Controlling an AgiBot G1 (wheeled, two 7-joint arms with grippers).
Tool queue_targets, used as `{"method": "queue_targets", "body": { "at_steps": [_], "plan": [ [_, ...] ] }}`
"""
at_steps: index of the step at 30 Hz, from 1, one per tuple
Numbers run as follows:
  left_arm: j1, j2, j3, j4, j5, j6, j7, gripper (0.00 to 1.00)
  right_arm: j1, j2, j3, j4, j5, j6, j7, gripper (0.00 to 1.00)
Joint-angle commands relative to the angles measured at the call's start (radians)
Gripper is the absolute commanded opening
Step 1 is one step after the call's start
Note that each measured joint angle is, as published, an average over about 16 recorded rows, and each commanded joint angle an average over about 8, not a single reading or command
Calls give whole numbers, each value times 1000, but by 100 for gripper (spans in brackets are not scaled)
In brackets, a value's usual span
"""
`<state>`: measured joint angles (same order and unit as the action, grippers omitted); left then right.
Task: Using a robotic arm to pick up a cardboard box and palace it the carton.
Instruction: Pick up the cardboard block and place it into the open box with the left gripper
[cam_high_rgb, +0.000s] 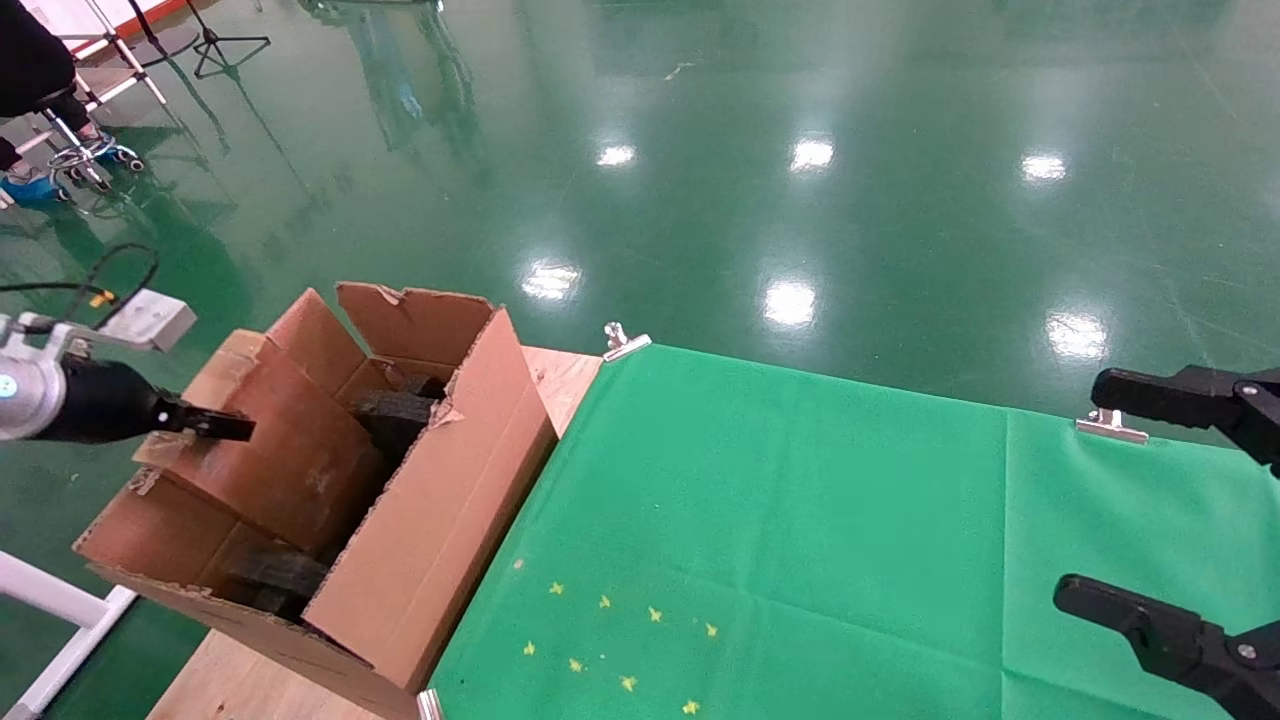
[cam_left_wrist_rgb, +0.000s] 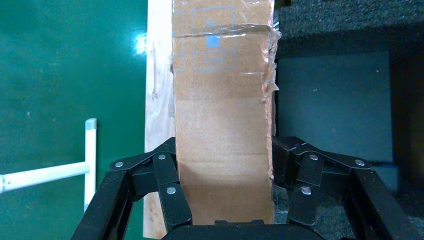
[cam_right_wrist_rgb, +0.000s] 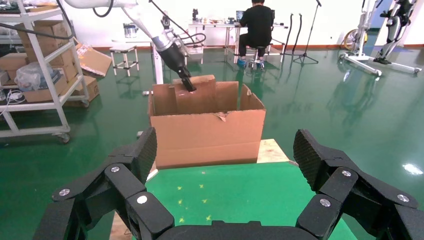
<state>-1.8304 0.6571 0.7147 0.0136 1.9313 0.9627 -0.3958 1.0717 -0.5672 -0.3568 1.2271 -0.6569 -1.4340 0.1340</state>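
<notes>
The cardboard box (cam_high_rgb: 290, 470) is still to one side of the gap (cam_high_rgb: 359, 505) between the foam inserts, so the robot's left gripper should move it further over the carton's inside while bringing it down until the box's top drops below the carton's rim.
The carton (cam_high_rgb: 440, 510) stands open at the left end of the table, with black foam inserts (cam_high_rgb: 395, 415) inside. My left gripper (cam_high_rgb: 215, 426) is shut on the upper end of the small cardboard box (cam_high_rgb: 285, 450), which stands tilted inside the carton with its top above the rim. In the left wrist view the box (cam_left_wrist_rgb: 222, 125) fills the gap between the fingers (cam_left_wrist_rgb: 172, 200), with foam (cam_left_wrist_rgb: 332, 105) beside it. The right wrist view shows the carton (cam_right_wrist_rgb: 207, 137), the box (cam_right_wrist_rgb: 195, 92) and the left gripper (cam_right_wrist_rgb: 187, 82). My right gripper (cam_high_rgb: 1100, 490) is open and empty over the table's right side.
A green cloth (cam_high_rgb: 780, 520) with yellow star marks (cam_high_rgb: 620, 640) covers the table and is held by metal clips (cam_high_rgb: 622, 342). Bare wood (cam_high_rgb: 560, 375) shows by the carton. A white frame (cam_high_rgb: 60, 620) stands low on the left. A seated person (cam_right_wrist_rgb: 256, 27) and shelves (cam_right_wrist_rgb: 35, 65) are far off.
</notes>
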Motion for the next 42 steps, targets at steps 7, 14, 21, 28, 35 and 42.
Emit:
{"method": "queue_targets", "body": {
  "at_steps": [7, 14, 21, 28, 35, 42],
  "plan": [
    [67, 33, -13, 12, -19, -55, -16, 0, 0, 0, 0, 0, 0, 0, 0, 100],
    [127, 67, -22, 13, -31, -104, -33, 0, 0, 0, 0, 0, 0, 0, 0, 100],
    [180, 94, -28, 11, -38, -143, -51, 0, 0, 0, 0, 0, 0, 0, 0, 100],
    [220, 113, -34, 8, -47, -177, -72, 0, 0, 0, 0, 0, 0, 0, 0, 100],
    [256, 130, -38, 7, -53, -202, -92, 0, 0, 0, 0, 0, 0, 0, 0, 100],
    [282, 140, -46, 10, -64, -222, -122, 30, 0, 0, 0, 0, 0, 0, 0, 100]
  ]
}}
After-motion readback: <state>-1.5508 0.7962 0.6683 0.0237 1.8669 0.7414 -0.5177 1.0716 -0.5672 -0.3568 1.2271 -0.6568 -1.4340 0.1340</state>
